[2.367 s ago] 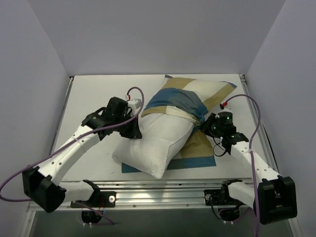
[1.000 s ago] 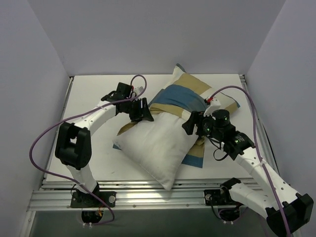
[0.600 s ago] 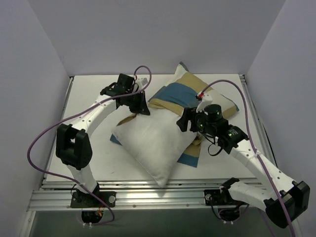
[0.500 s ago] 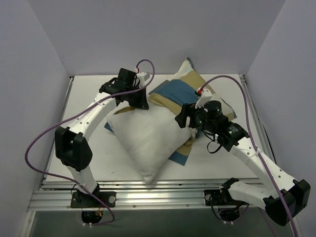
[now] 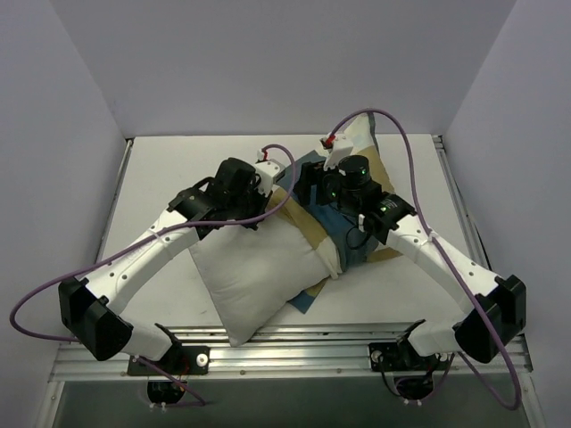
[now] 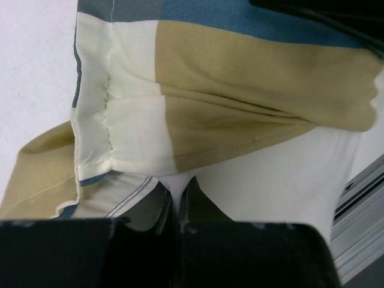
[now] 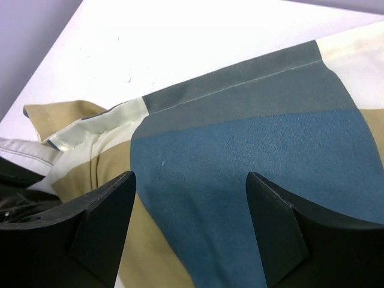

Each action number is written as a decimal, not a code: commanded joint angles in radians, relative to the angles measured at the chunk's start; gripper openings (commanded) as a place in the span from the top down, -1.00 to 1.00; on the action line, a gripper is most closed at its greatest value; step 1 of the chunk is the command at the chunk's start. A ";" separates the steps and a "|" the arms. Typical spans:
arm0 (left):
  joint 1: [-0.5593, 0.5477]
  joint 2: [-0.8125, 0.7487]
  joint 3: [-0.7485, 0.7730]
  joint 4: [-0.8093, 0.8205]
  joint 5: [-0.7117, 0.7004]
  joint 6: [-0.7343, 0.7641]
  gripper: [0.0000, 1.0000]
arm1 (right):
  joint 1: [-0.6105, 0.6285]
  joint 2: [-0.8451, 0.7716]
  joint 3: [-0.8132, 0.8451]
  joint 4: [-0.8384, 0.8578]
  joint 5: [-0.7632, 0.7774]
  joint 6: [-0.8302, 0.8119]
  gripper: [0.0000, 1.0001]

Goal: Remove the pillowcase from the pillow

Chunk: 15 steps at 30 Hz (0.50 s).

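Observation:
The pillowcase still covers the pillow's far end, so my left gripper should hold the pillow point(image 6: 178, 179) below the hem as my right gripper draws the blue patch point(image 7: 192, 171) away.
The white pillow point(image 5: 254, 276) lies slanted at the table's middle, its near corner by the front rail. The blue, tan and cream pillowcase point(image 5: 314, 227) is bunched round its far end. My left gripper point(image 5: 260, 212) sits at the pillow's far left edge. In the left wrist view this gripper point(image 6: 178, 191) is shut on a pinch of the white pillow point(image 6: 270, 174), just below the pillowcase hem point(image 6: 240, 114). My right gripper point(image 5: 308, 183) hovers over the case. In the right wrist view it point(image 7: 189, 177) is open above a blue patch of pillowcase point(image 7: 240, 162), holding nothing.
Grey walls close in the white table point(image 5: 161, 178) on the left, right and far sides. A metal rail point(image 5: 285, 343) runs along the near edge. Purple cables point(image 5: 393, 125) loop above both arms.
My left gripper has shut on the pillow and pulled it toward the near left. My right arm swung to the far left over the pillowcase, which has bunched up at the far end.

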<state>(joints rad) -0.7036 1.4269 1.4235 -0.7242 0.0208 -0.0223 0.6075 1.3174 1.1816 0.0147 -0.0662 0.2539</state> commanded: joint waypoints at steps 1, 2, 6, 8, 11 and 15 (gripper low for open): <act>-0.005 -0.043 -0.023 0.121 -0.058 -0.010 0.95 | 0.027 0.066 0.036 0.102 -0.003 -0.038 -0.38; -0.008 -0.049 -0.028 0.124 -0.061 -0.011 0.95 | 0.034 0.087 0.035 0.105 -0.012 -0.048 -0.38; -0.007 -0.049 -0.035 0.138 -0.076 -0.008 0.95 | 0.080 0.094 0.007 0.120 -0.055 -0.073 -0.39; -0.007 -0.045 -0.035 0.134 -0.082 -0.010 0.95 | 0.098 0.086 -0.010 0.129 -0.075 -0.082 -0.39; -0.007 -0.045 -0.041 0.137 -0.085 -0.018 0.95 | 0.110 0.075 -0.037 0.137 -0.080 -0.100 -0.40; -0.007 -0.056 -0.043 0.149 -0.074 -0.036 0.95 | 0.110 0.092 -0.048 0.134 -0.060 -0.111 -0.40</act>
<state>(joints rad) -0.7044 1.4231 1.3689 -0.6960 -0.0444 -0.0441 0.7143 1.4246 1.1450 0.1165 -0.1169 0.1707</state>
